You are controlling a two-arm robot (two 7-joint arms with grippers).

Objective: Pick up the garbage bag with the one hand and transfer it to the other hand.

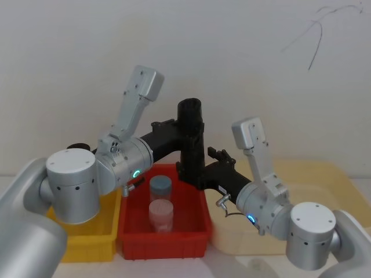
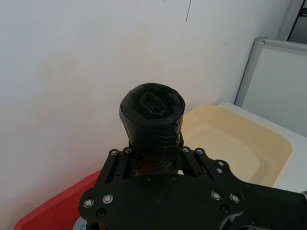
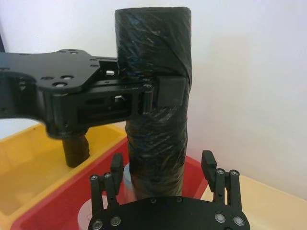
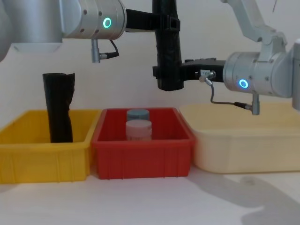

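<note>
My gripper will carry the garbage bag (image 4: 168, 49) into the cream tray, and as the bag is wound tight and straight (image 3: 157, 139), it will stay rolled, lying on its side.
The garbage bag (image 4: 168, 51), a smooth black roll, hangs upright in the air above the red bin (image 4: 140, 157). My left gripper (image 4: 168, 22), on the arm with the green light, is shut on the roll's upper part (image 3: 156, 62). My right gripper (image 4: 166, 75), on the arm with the blue light, reaches in from the right at the roll's lower end. In the right wrist view its fingers (image 3: 117, 165) stand open on either side of the roll, with small gaps. In the head view the garbage bag (image 1: 191, 139) stands between both grippers.
Two lidded jars (image 4: 138, 130) sit in the red bin. Another black roll (image 4: 58, 110) with an uneven top stands in the yellow bin (image 4: 28, 159) at the left. A cream tray (image 4: 243, 150) lies at the right. A white wall is close behind.
</note>
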